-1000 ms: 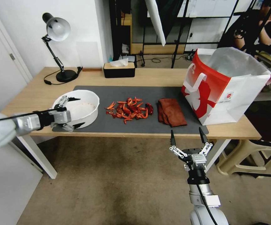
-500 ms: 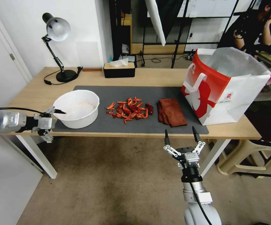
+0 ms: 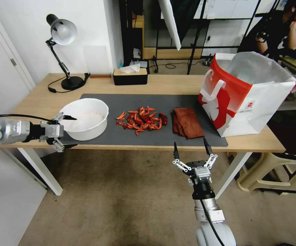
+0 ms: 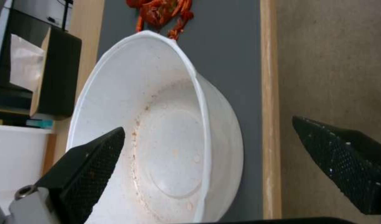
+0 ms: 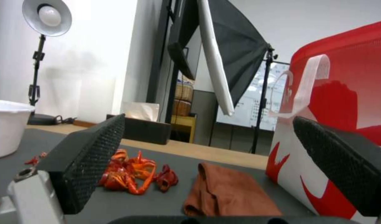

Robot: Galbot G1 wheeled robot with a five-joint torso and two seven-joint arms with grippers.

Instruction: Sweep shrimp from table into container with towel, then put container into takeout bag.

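A raised edge is going all around the container's round side, so I expect the white container (image 3: pixel 85 119) to keep its shape and stay upright when I carry it by one side.
The white container (image 3: pixel 86 118) stands on the left end of the grey mat; its inside (image 4: pixel 165 149) is bare. My left gripper (image 3: pixel 70 132) is open at its near-left side, one finger (image 4: pixel 91 161) over the rim, the other out past the table's front edge. The shrimp (image 3: pixel 141 121) lie piled mid-mat, and the rust-brown towel (image 3: pixel 188 122) is folded to their right. The red-and-white takeout bag (image 3: pixel 247 92) stands open at the table's right end. My right gripper (image 3: pixel 190 145) hangs open in front of the table, facing the towel (image 5: pixel 223 193).
A desk lamp (image 3: pixel 63 37) and a black tissue box (image 3: pixel 130 77) stand along the back of the table (image 3: pixel 175 83). A beige stool (image 3: pixel 274 171) sits by the right table leg. Carpet floor lies in front.
The left gripper pulled away left from the container's rim, then came back slightly toward it. The right gripper has drifted left, staying about as far from the table edge.
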